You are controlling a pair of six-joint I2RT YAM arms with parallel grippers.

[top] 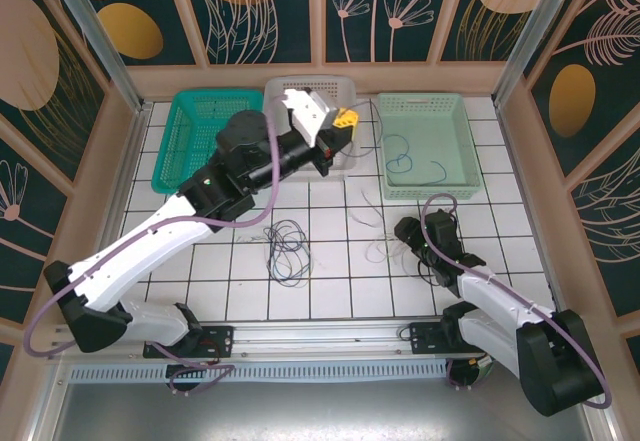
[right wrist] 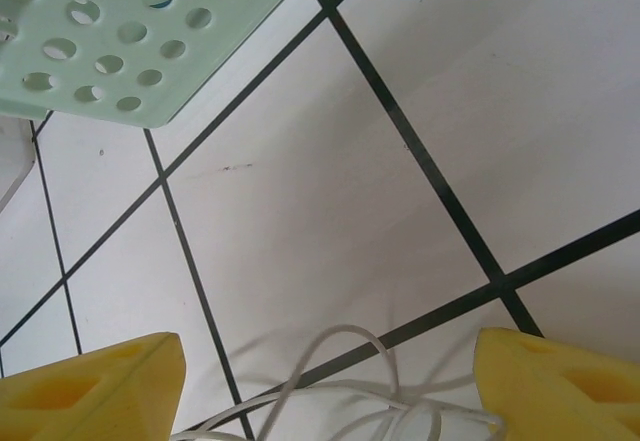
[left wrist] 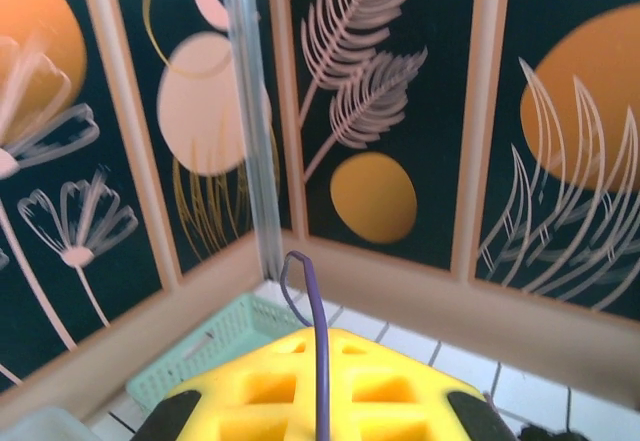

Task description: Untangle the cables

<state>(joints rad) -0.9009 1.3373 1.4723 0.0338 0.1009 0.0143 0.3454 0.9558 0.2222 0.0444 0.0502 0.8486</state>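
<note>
The purple cable hangs clear of the dark coil. My left gripper should keep carrying it until the loose end hangs inside the white basket, then let it go.
My left gripper hangs above the white basket, its yellow jaws shut on a thin purple cable. That cable trails right over the white basket's edge, while a separate blue cable lies in loose loops in the mint basket. A dark cable coil rests on the tiles in the middle. A pale white cable lies further right. My right gripper is low over it and open. Its yellow fingers stand on either side of the white cable's loops, not touching them.
A teal basket stands at the back left beside the white one. The mint basket's corner is close ahead of my right gripper. Patterned walls enclose the tiled table on three sides.
</note>
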